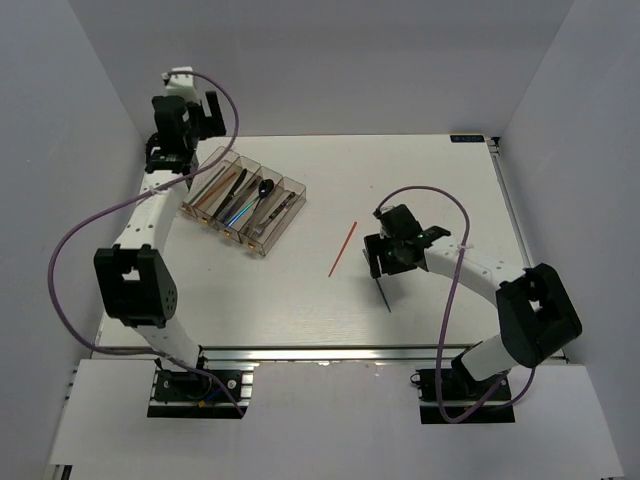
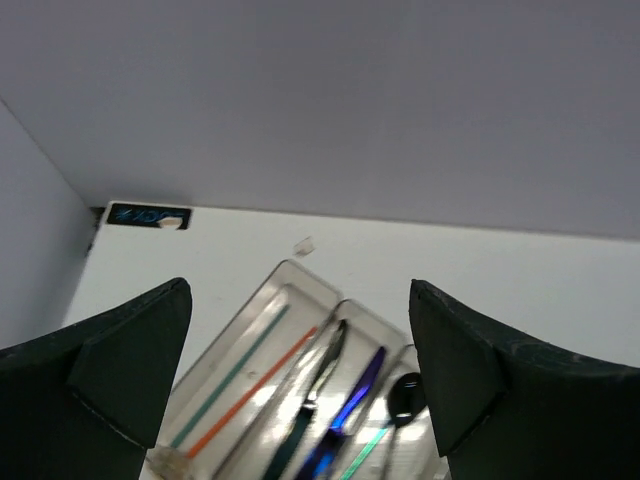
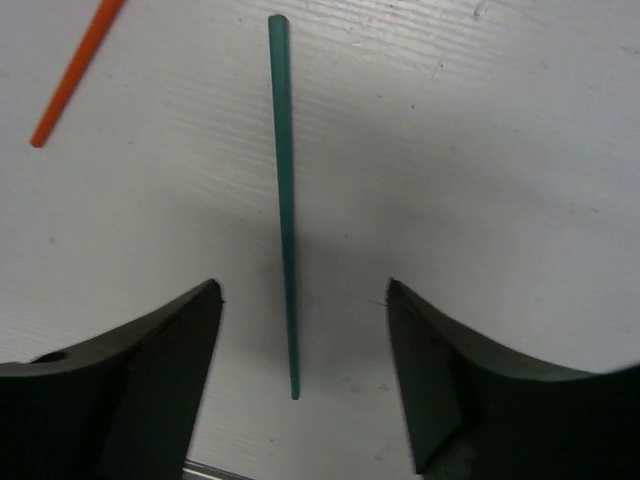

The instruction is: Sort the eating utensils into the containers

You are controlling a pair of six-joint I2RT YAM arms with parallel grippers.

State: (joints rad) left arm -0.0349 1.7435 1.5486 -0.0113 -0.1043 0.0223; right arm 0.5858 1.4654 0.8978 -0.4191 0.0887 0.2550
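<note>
Next, my right gripper passes the loose green chopstick (image 1: 382, 291) to my left gripper for the chopstick compartment (image 1: 207, 185), because the chopstick lies under my right gripper, far from the tray.
The smoky-brown tray (image 1: 295, 185) lies at the table's back left with utensils in its compartments. The left wrist view shows its rim (image 2: 300, 272), a green chopstick (image 2: 232, 372), an orange chopstick (image 2: 262, 385), a dark utensil (image 2: 318, 385), a blue knife (image 2: 358, 398) and a dark spoon (image 2: 404, 395). My left gripper (image 1: 198, 125) (image 2: 300, 370) is open and empty above the tray's far left end. A loose green chopstick (image 1: 384, 293) (image 3: 284, 200) lies on the table, below the jaws of my open right gripper (image 1: 383, 264) (image 3: 300, 340). A loose orange chopstick (image 1: 343, 248) (image 3: 78, 70) lies to its left.
The table's near edge with a metal rail (image 1: 330, 352) runs just below the green chopstick. Grey walls (image 1: 60, 150) close the table in at the left, back and right. Purple cables (image 1: 452, 300) loop over both arms.
</note>
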